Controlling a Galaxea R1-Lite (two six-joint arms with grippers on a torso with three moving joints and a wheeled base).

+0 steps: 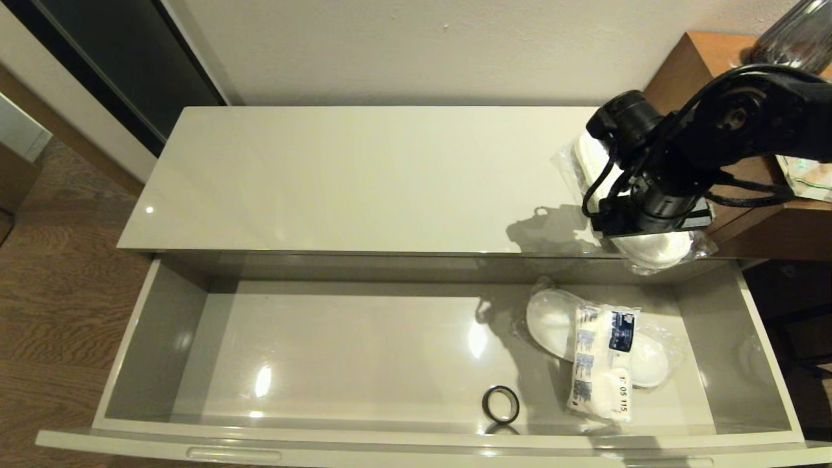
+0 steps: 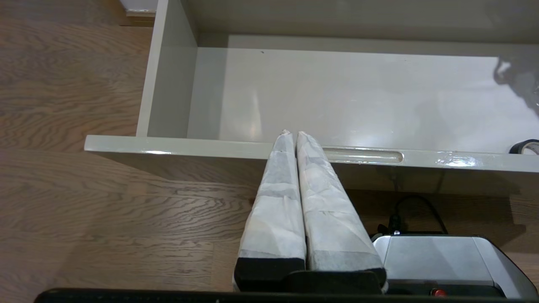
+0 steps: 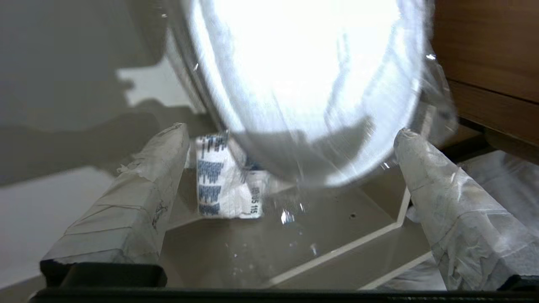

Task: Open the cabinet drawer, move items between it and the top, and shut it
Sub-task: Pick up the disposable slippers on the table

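Observation:
My gripper will make the wrapped white slipper (image 1: 657,248) fold lengthwise when it pinches and lifts the slipper, because the wide, flat rounded end (image 3: 316,151) reaches across the gap between my fingers.
The cabinet drawer (image 1: 416,442) stands pulled fully out below the top (image 1: 364,175). A wrapped white slipper (image 1: 653,250) lies at the top's right front edge, overhanging it. My right gripper (image 3: 290,130) hovers over that slipper (image 3: 303,84), open, its taped fingers (image 3: 425,168) on either side of the rounded end. A second wrapped slipper (image 1: 552,322) lies in the drawer's right part, with the white packet (image 1: 604,364) resting across it. My left gripper (image 2: 292,134) is shut on nothing, just before the drawer's front (image 2: 189,147), beside a slot handle (image 2: 362,155).
A black ring (image 1: 500,404) lies on the drawer floor near the front. Brown wooden furniture (image 1: 689,65) stands against the cabinet's right end, with a beige bag (image 1: 809,179) on it. The robot's base (image 2: 442,261) sits on the wood floor before the drawer.

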